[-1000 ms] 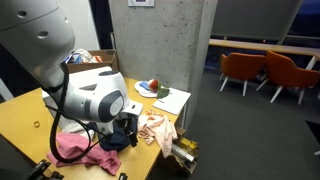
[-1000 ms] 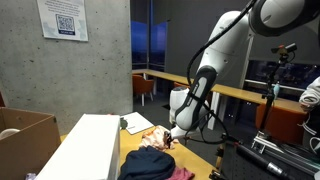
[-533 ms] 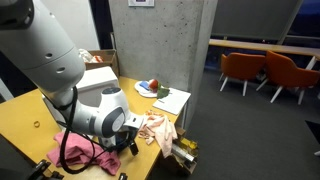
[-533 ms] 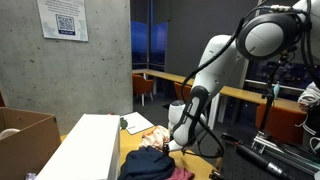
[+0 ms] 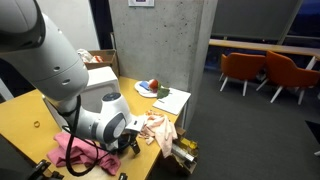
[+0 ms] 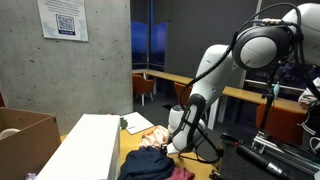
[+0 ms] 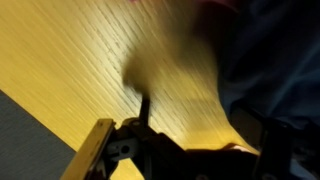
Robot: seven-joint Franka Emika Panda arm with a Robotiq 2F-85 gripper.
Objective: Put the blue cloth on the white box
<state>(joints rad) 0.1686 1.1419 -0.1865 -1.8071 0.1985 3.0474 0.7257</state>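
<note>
Next, I need to finish closing my gripper's fingers right here before I lift, because the blue cloth's edge [image 7: 254, 88] is already between them.
The blue cloth [image 6: 148, 164] lies crumpled on the yellow table, next to the long white box [image 6: 93, 146]. In the wrist view the cloth [image 7: 272, 60] is a blurred dark blue mass at the right. My gripper [image 6: 176, 148] is low over the table at the cloth's edge. In the wrist view its jaws [image 7: 205, 125] are open, with bare wood between them and the cloth by the right finger. In an exterior view the gripper [image 5: 131, 144] hides most of the blue cloth, and the white box [image 5: 100, 78] stands behind the arm.
A pink cloth [image 5: 68, 150] and a peach cloth [image 5: 158, 128] lie on the table beside the gripper. A plate with fruit [image 5: 150, 88] and a white sheet [image 5: 172, 101] are farther back. A cardboard box [image 6: 24, 134] stands beside the white box. Orange chairs [image 5: 270, 70] stand beyond.
The arm has folded down and the gripper has dropped toward the table, closing in on the blue cloth. The cloths have not moved.
</note>
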